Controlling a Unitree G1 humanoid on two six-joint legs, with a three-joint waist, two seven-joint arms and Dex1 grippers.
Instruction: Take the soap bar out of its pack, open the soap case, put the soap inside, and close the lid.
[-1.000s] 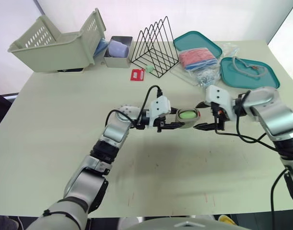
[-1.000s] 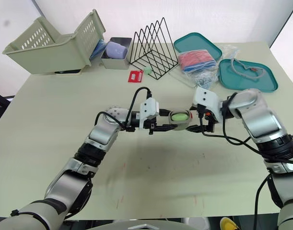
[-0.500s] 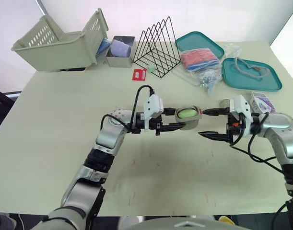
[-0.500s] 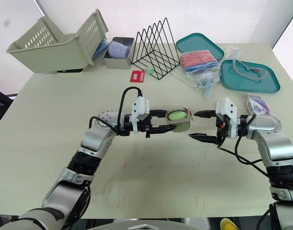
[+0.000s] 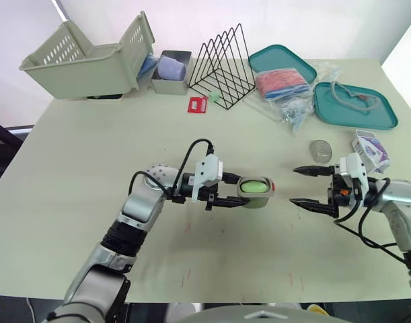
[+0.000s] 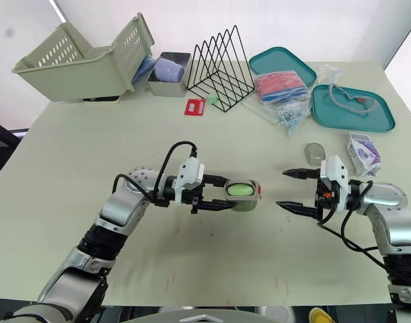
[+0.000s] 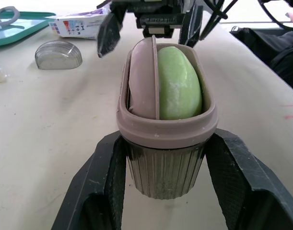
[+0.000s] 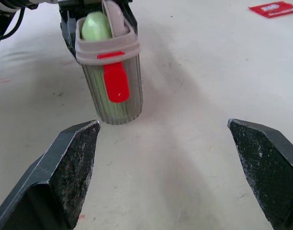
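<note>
I expect the hollow clear grey lid to dome over the soap bar when I press the lid down, because the soap bar sticks up above the taupe rim.
My left gripper is shut on the soap case, a ribbed translucent tub with a taupe rim and a red latch. The case stands upright, low over the middle of the table. A green soap bar sits inside it beside a taupe insert. The case has no lid on. Its clear grey lid lies on the table to the right. The white and purple soap pack lies further right. My right gripper is open and empty, to the right of the case, pointing at it.
At the back stand a beige basket, a grey tin, a black wire rack, two teal trays and a plastic bag. A red card lies near the rack.
My left gripper has brought the case nearer. My right gripper has drawn back to the right, away from the case, and remains open.
</note>
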